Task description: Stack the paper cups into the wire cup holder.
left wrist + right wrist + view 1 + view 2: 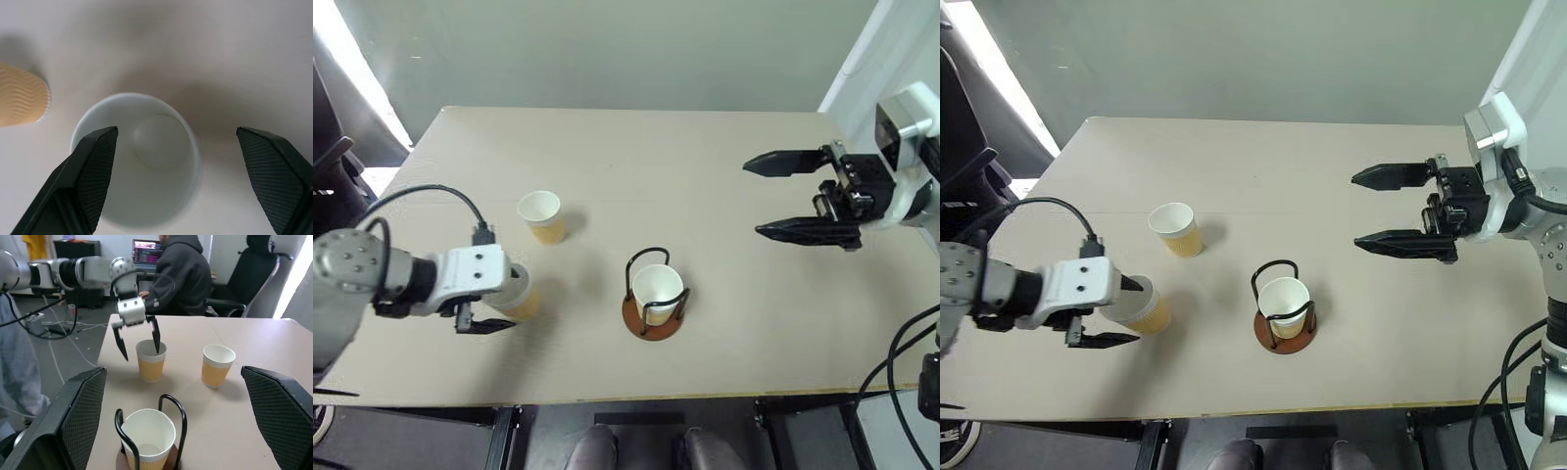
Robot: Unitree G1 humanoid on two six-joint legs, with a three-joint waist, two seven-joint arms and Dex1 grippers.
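Observation:
This paper cup (pixel 522 296) will go deep into the holder's cup when I lower it, because the narrow base (pixel 162 142) fits well inside the wide rim.
One paper cup (pixel 658 286) stands upright in the wire cup holder (pixel 651 325) at the front middle of the table. A second paper cup (pixel 540 216) stands free to its back left. The third paper cup (pixel 1152 315) stands near the front left. My left gripper (pixel 1134 313) is open and tilted down over it, one finger on each side of its rim; in the left wrist view the cup's mouth (pixel 146 161) lies nearer one fingertip (pixel 100 147). My right gripper (pixel 752 198) hangs open and empty above the table's right side, pointing left.
The tan table (pixel 705 147) has its front edge close below the holder. Beyond the table's left side a person in a dark hoodie (pixel 178 271) sits at a monitor, with a black office chair (pixel 254 264) nearby.

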